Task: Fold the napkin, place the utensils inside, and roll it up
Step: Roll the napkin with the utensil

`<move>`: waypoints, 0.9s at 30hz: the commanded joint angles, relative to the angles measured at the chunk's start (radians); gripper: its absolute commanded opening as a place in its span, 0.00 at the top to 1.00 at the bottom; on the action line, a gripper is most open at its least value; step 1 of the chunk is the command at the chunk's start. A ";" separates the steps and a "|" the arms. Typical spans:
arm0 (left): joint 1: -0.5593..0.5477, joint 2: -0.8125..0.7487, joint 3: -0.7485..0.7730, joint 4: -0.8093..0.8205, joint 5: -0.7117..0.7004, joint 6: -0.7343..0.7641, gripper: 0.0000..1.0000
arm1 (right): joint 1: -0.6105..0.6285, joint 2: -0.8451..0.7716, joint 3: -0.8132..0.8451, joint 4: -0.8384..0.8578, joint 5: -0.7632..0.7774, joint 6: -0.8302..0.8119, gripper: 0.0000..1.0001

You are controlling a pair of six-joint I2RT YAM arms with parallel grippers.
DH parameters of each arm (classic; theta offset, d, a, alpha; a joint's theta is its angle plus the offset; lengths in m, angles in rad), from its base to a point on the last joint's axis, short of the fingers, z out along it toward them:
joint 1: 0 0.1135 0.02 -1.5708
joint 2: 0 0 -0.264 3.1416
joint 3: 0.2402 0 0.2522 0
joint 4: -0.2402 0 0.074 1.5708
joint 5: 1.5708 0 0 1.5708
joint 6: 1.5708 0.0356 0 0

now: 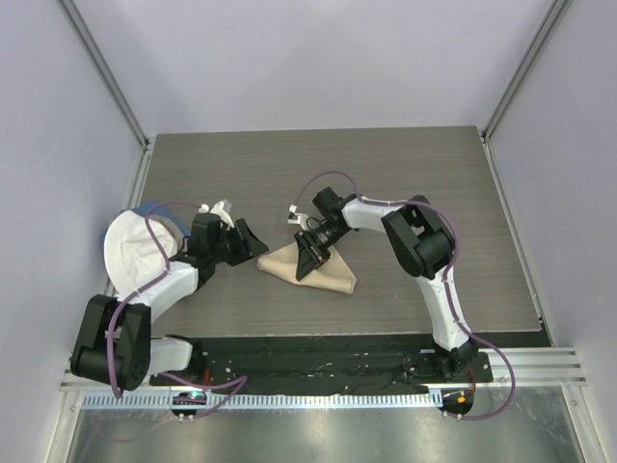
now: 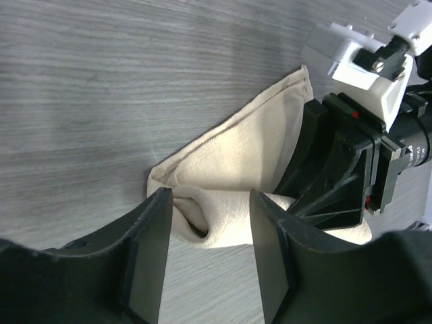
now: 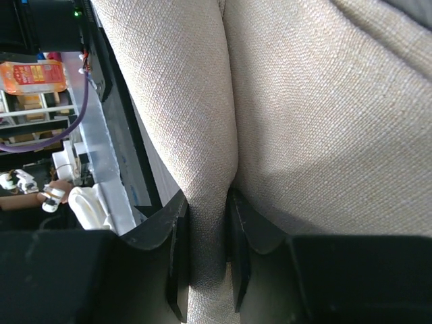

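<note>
The napkin's rolled end (image 2: 196, 217) gapes next to my open left gripper, so my left gripper should hold that rolled end while my right gripper opens and grips the roll again.
The beige napkin (image 1: 328, 271) lies folded and bunched in the middle of the table. My right gripper (image 1: 310, 258) is shut on a fold of the napkin (image 3: 209, 169), pinching the cloth between its fingers. My left gripper (image 1: 253, 243) is open just left of the napkin's left corner (image 2: 202, 202), its fingers on either side of the cloth's edge without closing on it. The right gripper's body shows in the left wrist view (image 2: 351, 162) over the cloth. No orange utensils are in view.
A crumpled white cloth (image 1: 130, 256) with something blue beneath it sits at the table's left edge, under the left arm. Grey walls enclose the table on three sides.
</note>
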State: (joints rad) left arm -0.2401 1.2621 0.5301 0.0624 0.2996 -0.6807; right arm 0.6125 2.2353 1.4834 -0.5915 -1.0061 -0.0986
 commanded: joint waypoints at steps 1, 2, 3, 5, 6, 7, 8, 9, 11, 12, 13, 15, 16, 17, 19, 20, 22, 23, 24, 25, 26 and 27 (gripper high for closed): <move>0.001 0.051 -0.005 0.122 0.038 -0.013 0.51 | -0.013 0.044 0.012 -0.045 0.057 -0.012 0.71; -0.001 0.059 -0.002 0.132 0.044 -0.016 0.51 | -0.014 0.047 0.014 -0.045 0.057 -0.010 0.71; -0.001 0.068 -0.004 0.140 0.056 -0.019 0.54 | -0.017 0.050 0.017 -0.045 0.058 -0.010 0.71; -0.004 0.088 -0.007 0.154 0.065 -0.025 0.55 | -0.020 0.056 0.021 -0.045 0.058 -0.010 0.71; -0.007 0.098 -0.012 0.165 0.075 -0.025 0.56 | -0.020 0.057 0.021 -0.045 0.058 -0.009 0.71; -0.010 0.111 -0.012 0.172 0.079 -0.028 0.57 | -0.020 0.060 0.025 -0.047 0.058 -0.009 0.71; -0.011 0.120 -0.013 0.180 0.085 -0.034 0.58 | -0.022 0.063 0.026 -0.047 0.060 -0.007 0.71; -0.013 0.125 -0.019 0.201 0.088 -0.036 0.62 | -0.020 0.064 0.026 -0.045 0.061 -0.006 0.71; -0.016 0.141 -0.027 0.217 0.087 -0.040 0.70 | -0.020 0.063 0.031 -0.045 0.064 -0.006 0.71; -0.018 0.148 -0.028 0.215 0.084 -0.040 0.79 | -0.020 0.060 0.031 -0.045 0.070 0.000 0.71; -0.016 0.164 -0.025 0.209 0.075 -0.039 0.82 | -0.022 0.055 0.037 -0.045 0.076 0.003 0.70; -0.016 0.181 -0.010 0.180 0.069 -0.030 0.92 | -0.020 0.032 0.044 -0.045 0.101 0.017 0.68; -0.016 0.195 -0.004 0.166 0.061 -0.026 0.94 | -0.020 0.021 0.046 -0.045 0.112 0.023 0.66; -0.016 0.201 0.008 0.159 0.058 -0.022 1.00 | -0.020 -0.002 0.049 -0.045 0.124 0.030 0.64; -0.016 0.214 0.024 0.124 0.055 -0.017 1.00 | -0.020 -0.032 0.055 -0.044 0.175 0.045 0.61; -0.016 0.227 0.037 0.114 0.056 -0.014 1.00 | -0.022 -0.048 0.055 -0.042 0.188 0.046 0.59; -0.018 0.244 0.054 0.079 0.062 -0.007 1.00 | -0.017 -0.098 0.054 -0.031 0.250 0.057 0.56; -0.016 0.261 0.073 0.064 0.070 -0.003 1.00 | -0.014 -0.117 0.054 -0.030 0.267 0.057 0.54; -0.016 0.273 0.080 0.050 0.073 0.000 1.00 | -0.014 -0.146 0.051 -0.021 0.288 0.057 0.53; -0.018 0.283 0.090 0.039 0.076 0.000 1.00 | -0.011 -0.164 0.046 -0.013 0.329 0.057 0.52; -0.016 0.289 0.103 0.022 0.085 0.001 1.00 | -0.002 -0.181 0.041 -0.004 0.349 0.057 0.49; -0.018 0.305 0.108 0.014 0.087 -0.002 1.00 | 0.000 -0.216 0.023 0.028 0.368 0.060 0.47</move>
State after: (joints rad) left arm -0.2550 1.5307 0.5896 0.1440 0.3691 -0.7105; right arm 0.6014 2.1582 1.5166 -0.6369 -0.8112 -0.0380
